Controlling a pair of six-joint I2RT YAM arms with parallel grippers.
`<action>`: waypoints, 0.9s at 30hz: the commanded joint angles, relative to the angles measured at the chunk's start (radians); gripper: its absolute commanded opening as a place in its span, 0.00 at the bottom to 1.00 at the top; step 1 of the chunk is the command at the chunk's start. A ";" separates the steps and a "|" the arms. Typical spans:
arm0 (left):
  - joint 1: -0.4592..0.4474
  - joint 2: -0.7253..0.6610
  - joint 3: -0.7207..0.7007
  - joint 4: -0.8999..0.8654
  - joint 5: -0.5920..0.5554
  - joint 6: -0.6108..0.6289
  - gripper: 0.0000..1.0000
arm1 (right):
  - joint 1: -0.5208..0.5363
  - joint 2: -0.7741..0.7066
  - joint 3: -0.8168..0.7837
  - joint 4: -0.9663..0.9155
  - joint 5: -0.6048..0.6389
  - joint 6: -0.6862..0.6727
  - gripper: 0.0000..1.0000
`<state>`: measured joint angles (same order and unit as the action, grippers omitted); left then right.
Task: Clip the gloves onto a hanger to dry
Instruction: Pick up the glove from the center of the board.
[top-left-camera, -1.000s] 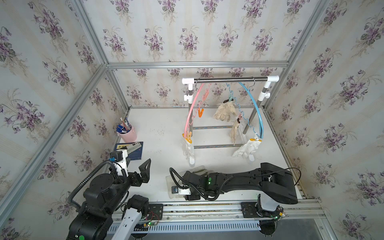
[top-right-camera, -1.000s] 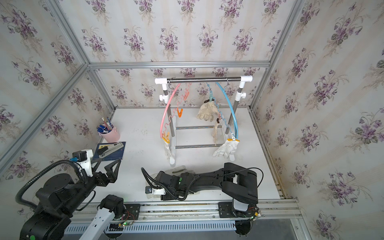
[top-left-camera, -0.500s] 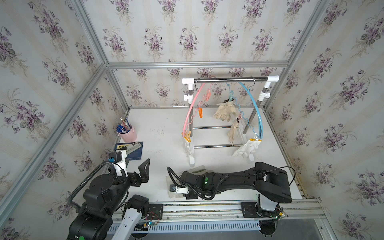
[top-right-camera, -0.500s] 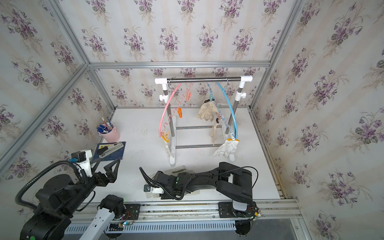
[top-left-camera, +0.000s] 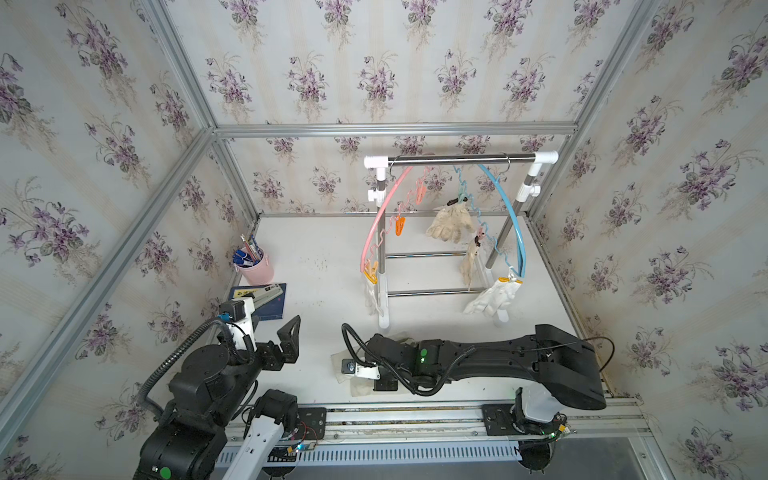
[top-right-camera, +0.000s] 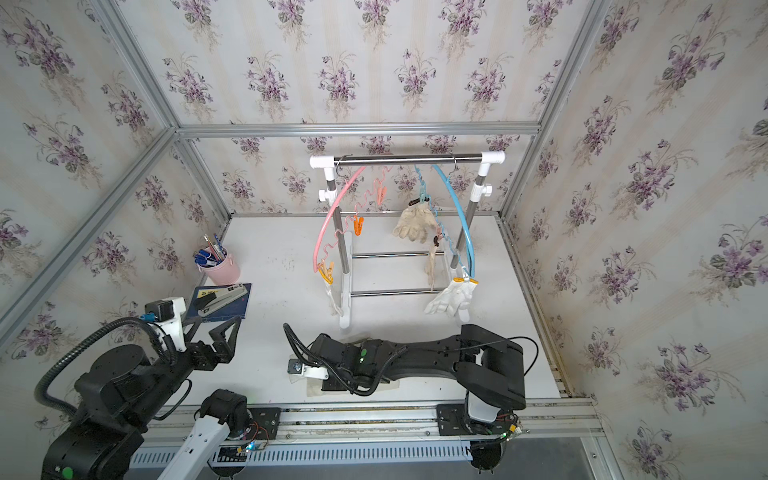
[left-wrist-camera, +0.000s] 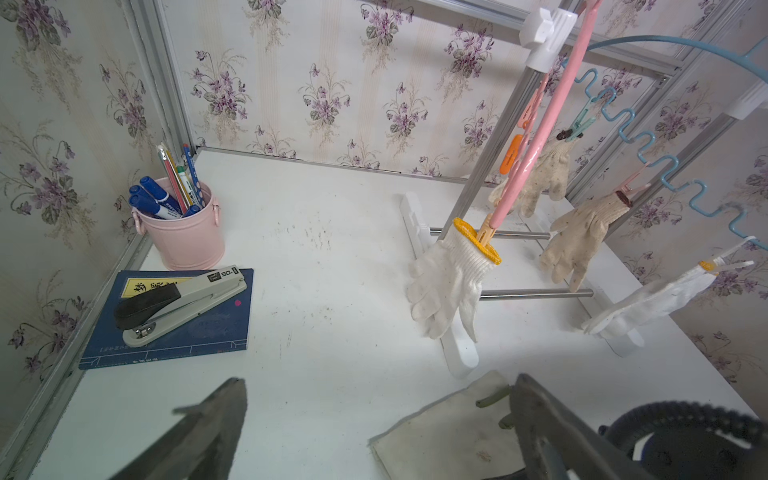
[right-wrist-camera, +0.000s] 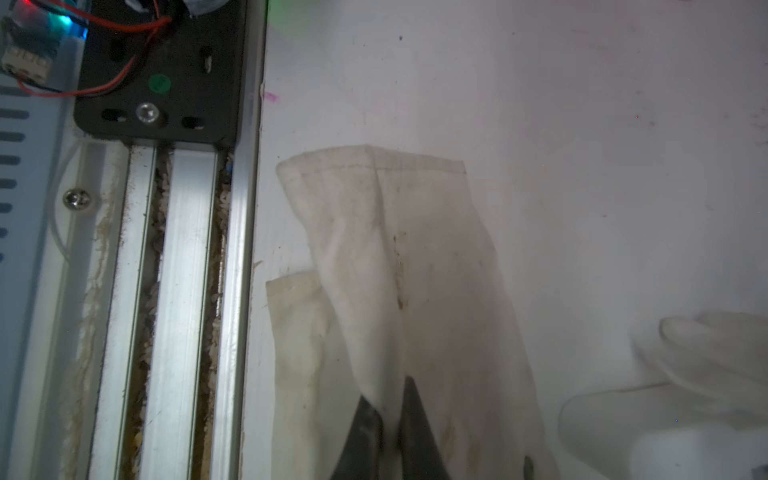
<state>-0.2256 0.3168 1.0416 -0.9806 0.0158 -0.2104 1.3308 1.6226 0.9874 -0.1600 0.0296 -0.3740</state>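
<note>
The upper canvas glove's folded middle (right-wrist-camera: 369, 336) is in my right gripper and the glove's cuff is free, so my left gripper should keep going toward that cuff (right-wrist-camera: 369, 160) and close there.
My right gripper (right-wrist-camera: 388, 409) is shut on a raised fold of an off-white canvas glove (right-wrist-camera: 415, 249) lying on the table by the front rail. It overlaps a second canvas glove (right-wrist-camera: 299, 353). In both top views the right wrist covers most of that glove (top-left-camera: 345, 374). My left gripper (left-wrist-camera: 374, 399) (top-right-camera: 210, 332) hovers open to the left, holding nothing. A pink hanger (top-left-camera: 382, 216) carries a white knitted glove (top-left-camera: 371, 291). A blue hanger (top-left-camera: 507, 208) carries two beige gloves (top-left-camera: 451, 222) (top-left-camera: 469, 262) and a white one (top-left-camera: 492, 297).
Both hangers hang from the rack's steel rod (top-left-camera: 457, 158). The rack's white foot (top-left-camera: 384, 320) stands just behind the right wrist. A pink pen cup (top-left-camera: 254, 266) and a stapler (top-left-camera: 266, 297) on a blue book sit at the left wall. An aluminium rail (top-left-camera: 415, 415) runs along the front edge.
The right gripper has closed on the canvas glove, and its arm has risen slightly. The left arm has not moved.
</note>
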 joint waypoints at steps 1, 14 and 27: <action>0.001 0.015 0.003 0.058 0.048 0.025 1.00 | -0.049 -0.086 0.032 -0.038 -0.033 -0.002 0.00; 0.001 0.111 -0.033 0.264 0.459 0.329 1.00 | -0.482 -0.404 0.149 -0.266 -0.732 -0.035 0.00; 0.001 0.045 -0.365 0.667 0.956 0.435 0.86 | -0.584 -0.386 0.260 -0.297 -1.043 -0.004 0.00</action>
<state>-0.2256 0.3706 0.7094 -0.5220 0.8173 0.2573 0.7498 1.2343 1.2194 -0.4690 -0.8719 -0.3912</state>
